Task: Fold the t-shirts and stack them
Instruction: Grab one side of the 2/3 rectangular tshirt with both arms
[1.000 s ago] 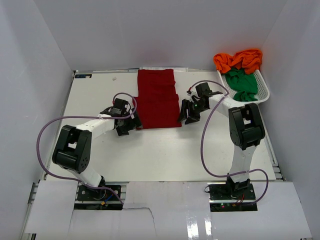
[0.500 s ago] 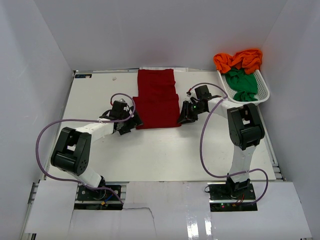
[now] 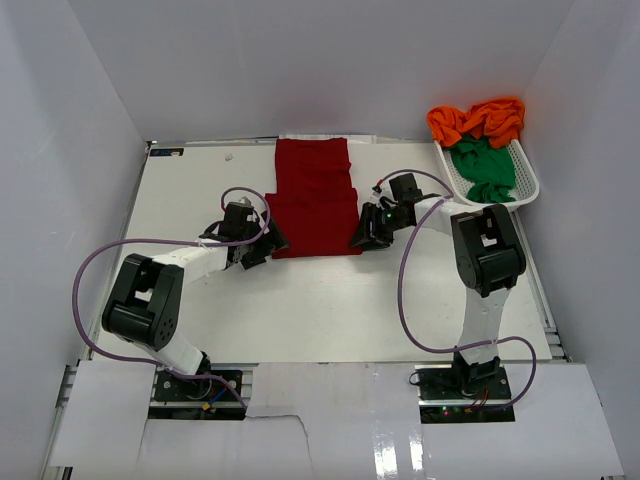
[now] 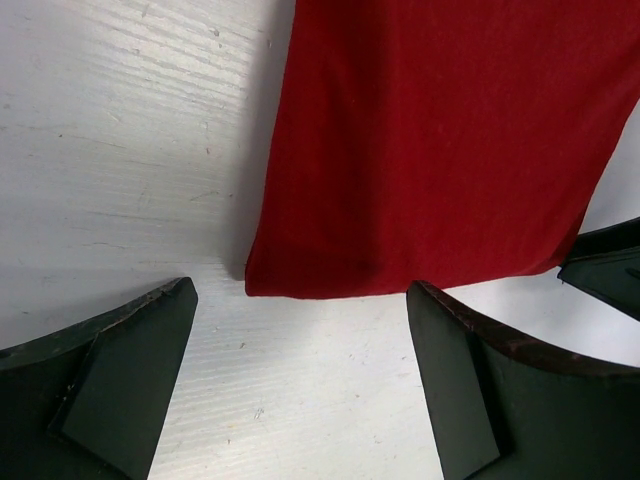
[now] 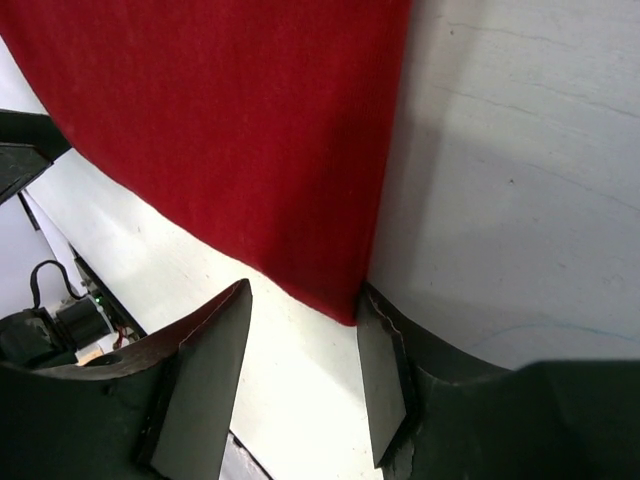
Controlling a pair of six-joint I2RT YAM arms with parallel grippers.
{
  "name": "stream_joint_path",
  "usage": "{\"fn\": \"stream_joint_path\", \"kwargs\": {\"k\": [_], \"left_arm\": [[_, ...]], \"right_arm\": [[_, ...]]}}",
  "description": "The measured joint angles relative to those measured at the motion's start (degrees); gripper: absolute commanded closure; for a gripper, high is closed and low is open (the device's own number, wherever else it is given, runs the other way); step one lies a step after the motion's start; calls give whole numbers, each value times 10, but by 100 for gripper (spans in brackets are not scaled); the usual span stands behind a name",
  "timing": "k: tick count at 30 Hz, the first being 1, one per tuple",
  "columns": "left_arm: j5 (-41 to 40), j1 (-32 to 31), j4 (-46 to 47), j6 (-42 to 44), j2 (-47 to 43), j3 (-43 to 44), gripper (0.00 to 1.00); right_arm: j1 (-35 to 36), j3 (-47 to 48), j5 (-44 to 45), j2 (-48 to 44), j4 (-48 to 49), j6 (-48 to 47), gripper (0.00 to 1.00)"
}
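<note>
Next, my right gripper centers the t-shirt's corner between both fingertips (image 5: 308, 288) and pinches it before folding, because the dark red t-shirt's near corner (image 5: 348, 316) sits shallow against one finger of that gripper.
A dark red t-shirt (image 3: 315, 195) lies flat on the white table, in a broad piece that is narrower at the back. My left gripper (image 3: 262, 249) is open at its near left corner; in the left wrist view the corner (image 4: 300, 280) sits just ahead of the gap between the fingers (image 4: 130, 370). My right gripper (image 3: 361, 237) is open at the near right corner; in the right wrist view the corner (image 5: 340, 300) lies between the fingers, touching the right one (image 5: 385, 380). Orange (image 3: 478, 120) and green (image 3: 482, 168) t-shirts lie bunched in the basket.
A white lattice basket (image 3: 527, 180) stands at the table's far right, against the right wall. White walls enclose the table on three sides. The right gripper's tip shows at the right edge of the left wrist view (image 4: 610, 265).
Both grippers have moved in toward the near corners of the red t-shirt and dropped lower. The shirt has not moved.
</note>
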Motion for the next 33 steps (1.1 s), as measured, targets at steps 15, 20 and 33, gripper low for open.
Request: {"fn": "stream_joint_path", "kwargs": {"k": [15, 20, 33], "left_arm": [[0, 0, 1, 1, 0, -1, 2], [0, 0, 1, 2, 0, -1, 2], [-1, 1, 0, 6, 0, -1, 2]], "right_arm": [[1, -16, 45, -29, -29, -20, 47], [1, -16, 49, -30, -33, -23, 47], [-1, -16, 12, -7, 2, -1, 59]]}}
